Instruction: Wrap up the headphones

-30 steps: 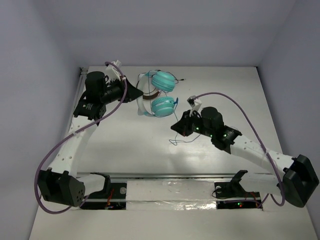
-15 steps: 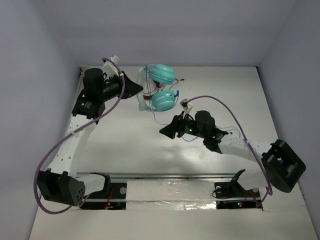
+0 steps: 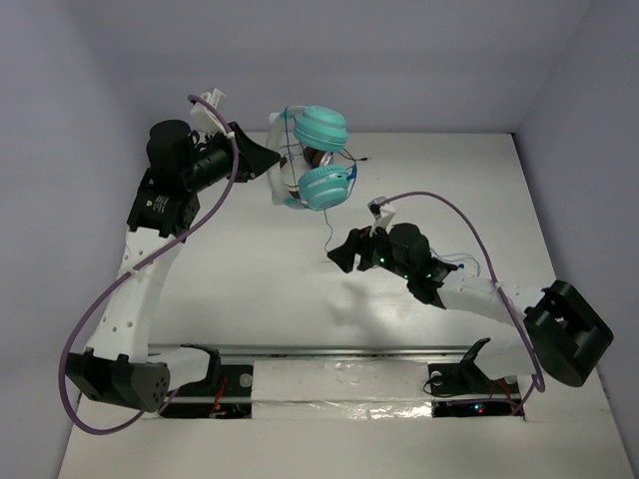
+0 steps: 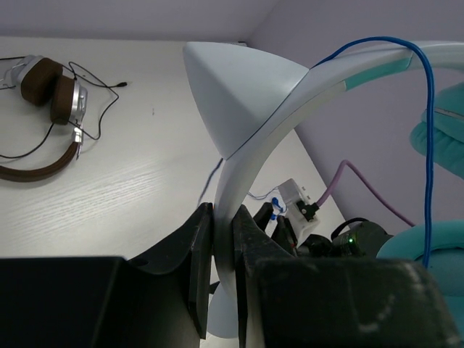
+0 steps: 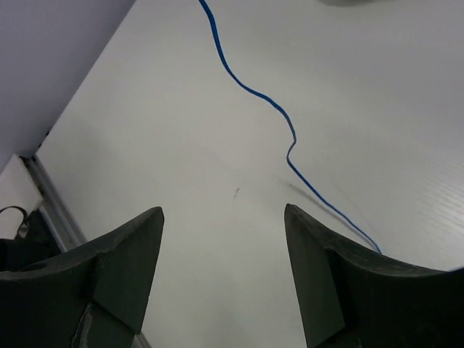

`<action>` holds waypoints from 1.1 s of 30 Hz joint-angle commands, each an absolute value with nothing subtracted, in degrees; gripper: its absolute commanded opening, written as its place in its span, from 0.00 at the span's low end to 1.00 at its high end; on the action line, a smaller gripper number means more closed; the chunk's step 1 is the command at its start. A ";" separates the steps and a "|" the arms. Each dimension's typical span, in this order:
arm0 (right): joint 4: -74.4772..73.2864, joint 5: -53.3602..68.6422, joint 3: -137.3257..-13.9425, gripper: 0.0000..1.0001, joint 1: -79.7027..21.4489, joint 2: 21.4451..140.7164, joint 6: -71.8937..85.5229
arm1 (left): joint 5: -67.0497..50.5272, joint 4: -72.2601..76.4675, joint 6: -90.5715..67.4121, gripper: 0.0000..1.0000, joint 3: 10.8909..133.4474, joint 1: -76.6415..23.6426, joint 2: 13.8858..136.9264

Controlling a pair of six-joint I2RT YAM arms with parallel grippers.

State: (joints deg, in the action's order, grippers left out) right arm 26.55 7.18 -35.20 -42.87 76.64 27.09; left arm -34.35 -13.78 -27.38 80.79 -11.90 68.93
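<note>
The blue cable hanging free (image 3: pixel 329 224) is ahead of my right gripper's open fingers. My right gripper should keep going toward the cable (image 5: pixel 312 190) and close once its fingers are on both sides of it.
My left gripper (image 4: pixel 223 217) is shut on the white headband (image 4: pixel 261 138) of the headphones (image 3: pixel 321 160) and holds them up off the table at the back left. Both teal ear cups (image 3: pixel 324 187) hang to the right of the gripper. The thin blue cable (image 3: pixel 330 232) drops from the cups toward my right gripper (image 3: pixel 341 255). In the right wrist view that gripper (image 5: pixel 223 212) is open above bare table. The cable (image 5: pixel 250 90) snakes past and goes behind the right finger (image 5: pixel 326 268), not between the fingers.
Brown-and-silver headphones (image 4: pixel 51 94) with a dark cable lie on the table at the back, partly hidden behind the teal cups in the top view. The white table (image 3: pixel 230 289) ends at grey walls on three sides. A metal rail (image 3: pixel 329 351) runs along its near edge.
The left arm has raised the headphones higher and a little toward the back. The right gripper has opened wide and shifted left; the cable now lies free beside it.
</note>
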 commanded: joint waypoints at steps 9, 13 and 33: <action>27.33 5.98 -46.13 0.76 -41.76 89.11 21.97 | -33.23 -15.90 -26.64 0.00 86.82 -11.87 66.53; 28.91 8.00 -46.58 0.75 -38.16 90.88 22.24 | -33.13 -17.22 -26.28 0.00 89.20 -11.87 66.18; 33.31 20.39 -49.75 0.35 -37.35 104.41 25.75 | -30.86 -17.05 -26.45 0.00 92.28 -11.87 67.32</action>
